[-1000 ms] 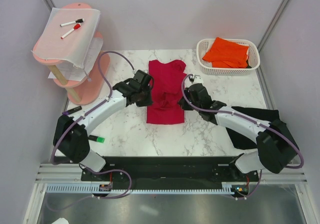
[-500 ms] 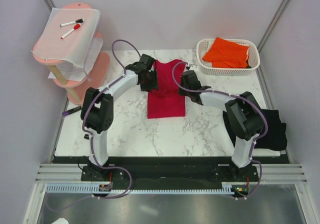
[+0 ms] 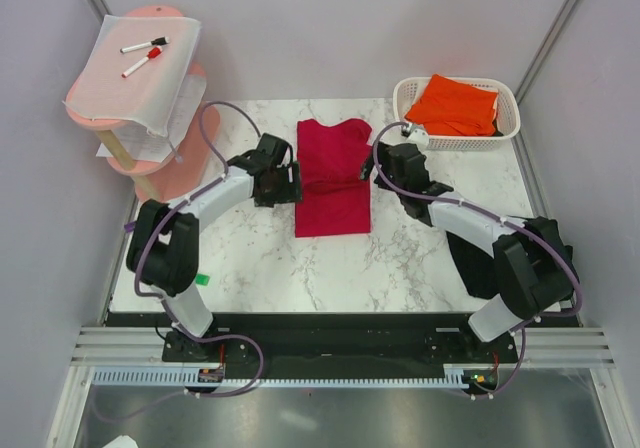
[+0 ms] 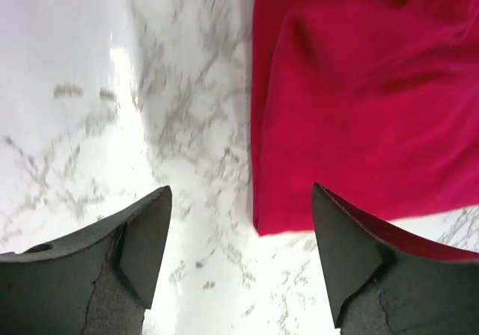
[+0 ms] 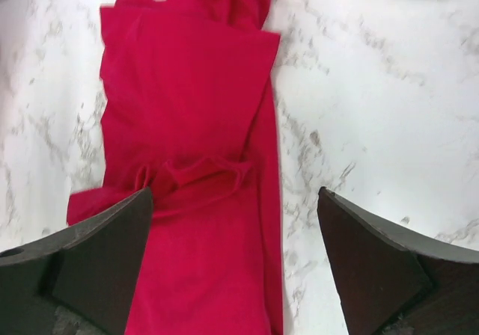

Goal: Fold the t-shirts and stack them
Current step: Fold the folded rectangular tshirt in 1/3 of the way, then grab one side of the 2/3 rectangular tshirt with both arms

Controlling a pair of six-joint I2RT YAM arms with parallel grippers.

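The crimson red t-shirt (image 3: 334, 214) lies in a long rectangle with its near edge free, so the t-shirt will become shorter and thicker when I lift its near edge and fold it over away from me.
A crimson red t-shirt (image 3: 333, 178) lies on the marble table, folded into a long narrow strip with a small bunched ridge across its middle (image 5: 196, 176). My left gripper (image 3: 290, 180) stands open just off its left edge, holding nothing; the left wrist view shows a corner of the shirt (image 4: 352, 111) between and beyond the tips of the left gripper (image 4: 239, 238). My right gripper (image 3: 378, 173) hovers open over the shirt's right edge, and nothing is gripped in the right gripper (image 5: 233, 226). An orange t-shirt (image 3: 455, 105) lies in the basket. A black t-shirt (image 3: 472, 268) lies partly under my right arm.
A white basket (image 3: 510, 120) stands at the back right corner. At the back left is a pink tiered stand (image 3: 190, 183) with a white sheet and marker pens (image 3: 140, 53) on top. A small green object (image 3: 201, 279) lies near the left arm's base.
Both grippers were shut on the red shirt's middle, carried the fabric toward the far end, then opened and drew back. The shirt now lies flatter and released.
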